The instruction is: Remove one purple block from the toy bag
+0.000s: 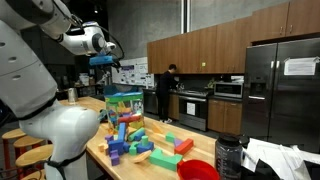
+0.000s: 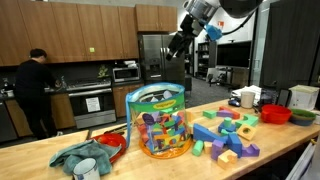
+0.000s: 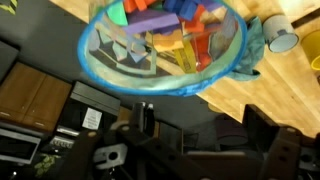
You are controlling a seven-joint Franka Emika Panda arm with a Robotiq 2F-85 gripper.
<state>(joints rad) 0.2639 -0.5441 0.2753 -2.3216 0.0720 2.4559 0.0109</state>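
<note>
The fingers of the robot's gripper point past the toy bag's teal rim [image 3: 185, 90], so the gripper should swing over the open top [image 3: 165, 45] and turn before it goes down toward the purple block.
The toy bag [image 2: 160, 122] is a clear round bag with a teal rim, standing on the wooden table and full of colourful foam blocks. It shows in both exterior views [image 1: 123, 103]. In the wrist view I look down into its open top [image 3: 92, 62], where a purple block [image 3: 152, 22] lies among orange, green and red ones. My gripper [image 2: 178, 46] hangs well above the bag, also seen in an exterior view [image 1: 101, 60]. Its dark fingers [image 3: 200, 130] are spread apart with nothing between them.
Several loose foam blocks [image 2: 230, 135] [image 1: 150, 142] lie on the table beside the bag. A red bowl [image 2: 277, 115] stands further along. A teal cloth with a cup [image 2: 85, 158] and a red dish [image 2: 112, 142] lie on the bag's other side. A person [image 2: 33, 90] stands in the kitchen behind.
</note>
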